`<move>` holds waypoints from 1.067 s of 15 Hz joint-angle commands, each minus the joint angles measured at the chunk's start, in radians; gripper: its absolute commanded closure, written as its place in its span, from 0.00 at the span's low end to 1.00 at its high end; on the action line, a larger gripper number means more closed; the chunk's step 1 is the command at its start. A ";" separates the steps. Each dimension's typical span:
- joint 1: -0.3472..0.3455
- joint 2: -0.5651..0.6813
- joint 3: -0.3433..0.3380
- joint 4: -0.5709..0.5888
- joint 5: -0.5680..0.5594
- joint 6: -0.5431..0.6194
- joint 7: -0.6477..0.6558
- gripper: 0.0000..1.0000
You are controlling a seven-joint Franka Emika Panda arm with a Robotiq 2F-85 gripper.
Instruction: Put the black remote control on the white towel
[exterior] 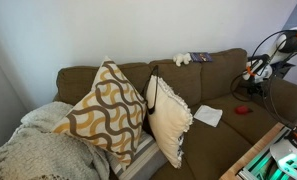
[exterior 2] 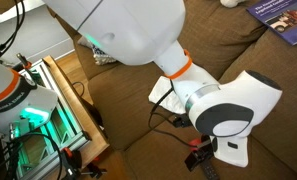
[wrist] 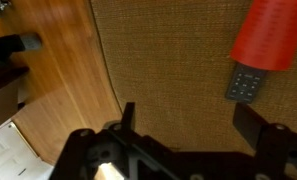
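Note:
My gripper is open with the black remote control [wrist: 245, 84] lying beyond one of its fingers, so next my gripper moves outward over the remote control's end clear of the red object before going down.
The black remote control [wrist: 246, 84] lies on the brown sofa seat, its far end covered by a red object [wrist: 269, 30]. My gripper [wrist: 188, 125] is open and empty, hovering above the seat, with the remote just beyond its right finger. In an exterior view the gripper [exterior: 248, 90] hangs over the red object [exterior: 242, 109] at the sofa's right end. The white towel [exterior: 208, 115] lies flat on the seat beside it. In an exterior view the towel [exterior 2: 163, 92] is mostly hidden behind my arm, and the gripper [exterior 2: 204, 160] is at the bottom edge.
A patterned pillow [exterior: 106, 110] and a cream fringed pillow [exterior: 169, 118] lean on the sofa. A small white figure [exterior: 182, 60] and a blue book [exterior 2: 286, 20] sit on the sofa back. A wooden stand with green lights [exterior 2: 63, 105] borders the seat's front edge.

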 commanded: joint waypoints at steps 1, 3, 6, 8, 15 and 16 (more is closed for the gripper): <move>0.087 0.018 -0.112 0.000 0.119 0.024 -0.063 0.00; 0.125 0.019 -0.136 -0.003 0.132 0.022 -0.062 0.00; 0.108 0.026 -0.113 0.010 0.245 0.060 -0.029 0.00; 0.072 0.068 -0.113 0.095 0.376 -0.003 -0.074 0.00; -0.145 0.208 -0.042 0.387 0.657 -0.186 -0.396 0.00; -0.166 0.234 -0.035 0.419 0.661 -0.178 -0.465 0.00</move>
